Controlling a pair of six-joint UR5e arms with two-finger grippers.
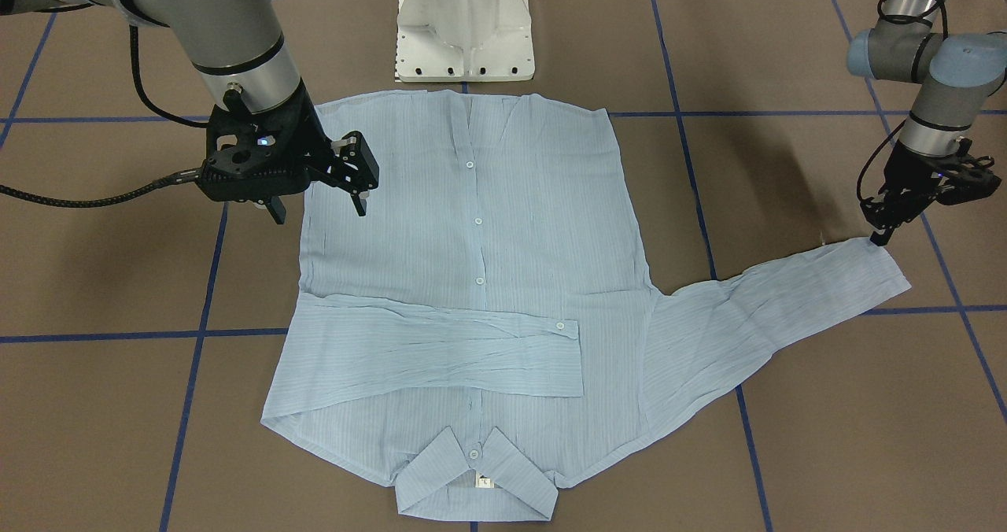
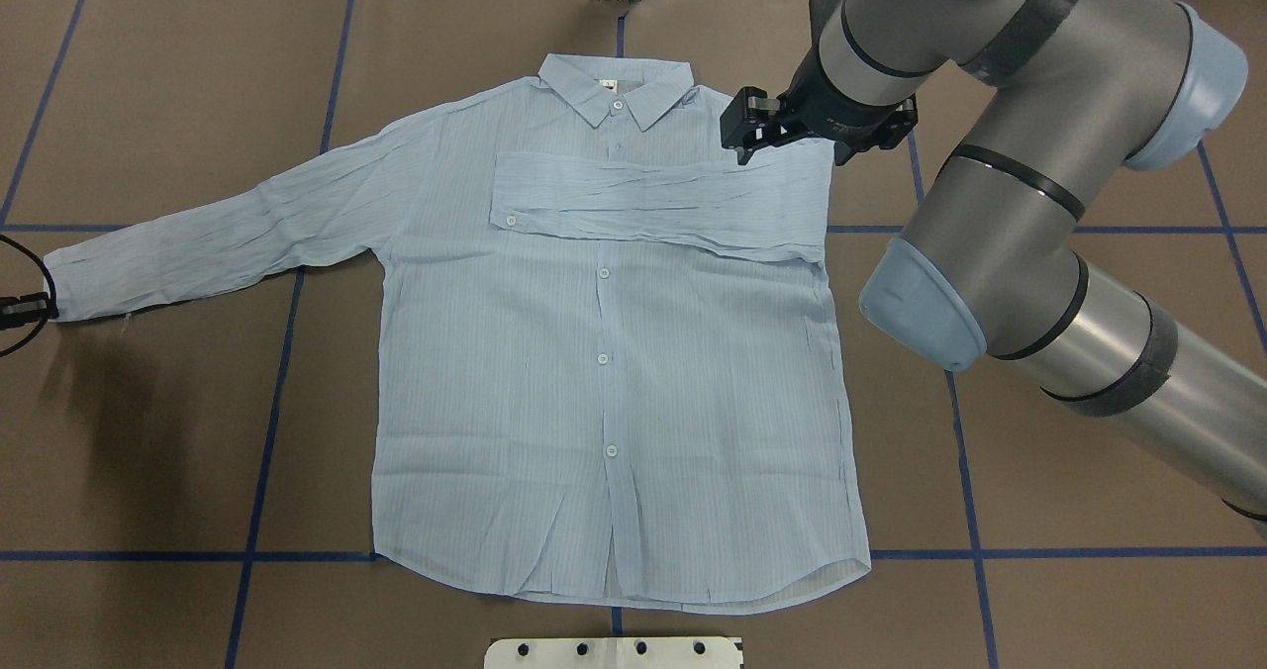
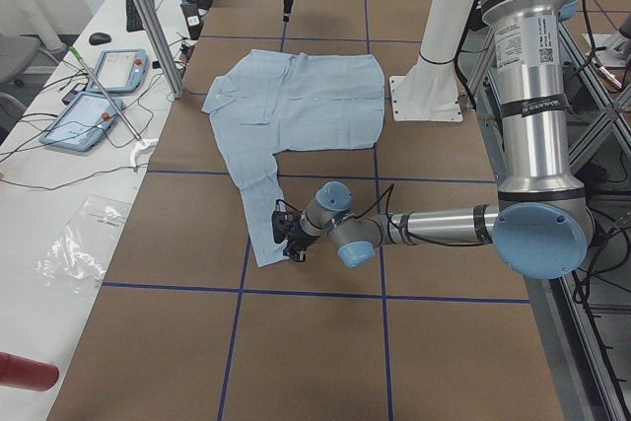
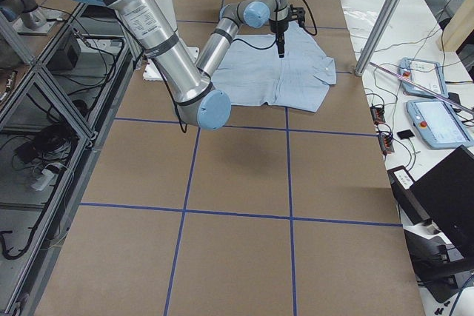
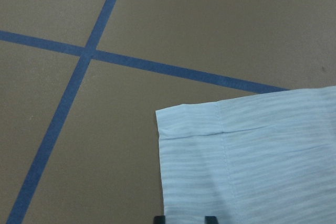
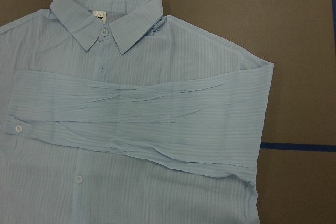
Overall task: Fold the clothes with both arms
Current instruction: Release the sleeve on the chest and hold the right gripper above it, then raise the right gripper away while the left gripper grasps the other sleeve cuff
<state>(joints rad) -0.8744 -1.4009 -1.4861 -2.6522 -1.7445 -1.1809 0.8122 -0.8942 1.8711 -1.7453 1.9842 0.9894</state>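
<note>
The folded sleeve's cuff has its button showing (image 1: 559,325), so I expect the outstretched sleeve to bring up a hidden button on its plain-looking cuff (image 1: 888,264) when I fold it across.
The light blue striped shirt (image 2: 604,352) lies flat and buttoned on the brown table, collar (image 2: 614,90) at the far side. One sleeve (image 2: 653,204) is folded across the chest. The other sleeve (image 2: 218,238) stretches out to the robot's left. My left gripper (image 2: 28,308) sits at the end of that sleeve. In the left wrist view its two fingertips (image 5: 158,219) stand apart at the cuff (image 5: 247,150), which lies flat. My right gripper (image 1: 319,208) hangs open above the shirt's shoulder edge on the folded-sleeve side and holds nothing.
The white pedestal base (image 1: 464,24) stands just beyond the shirt's hem. Blue tape lines (image 2: 267,422) cross the table. The right arm's big elbow (image 2: 930,303) hangs beside the shirt. A side bench with tablets (image 3: 94,96) and a metal post (image 3: 148,17) borders the table.
</note>
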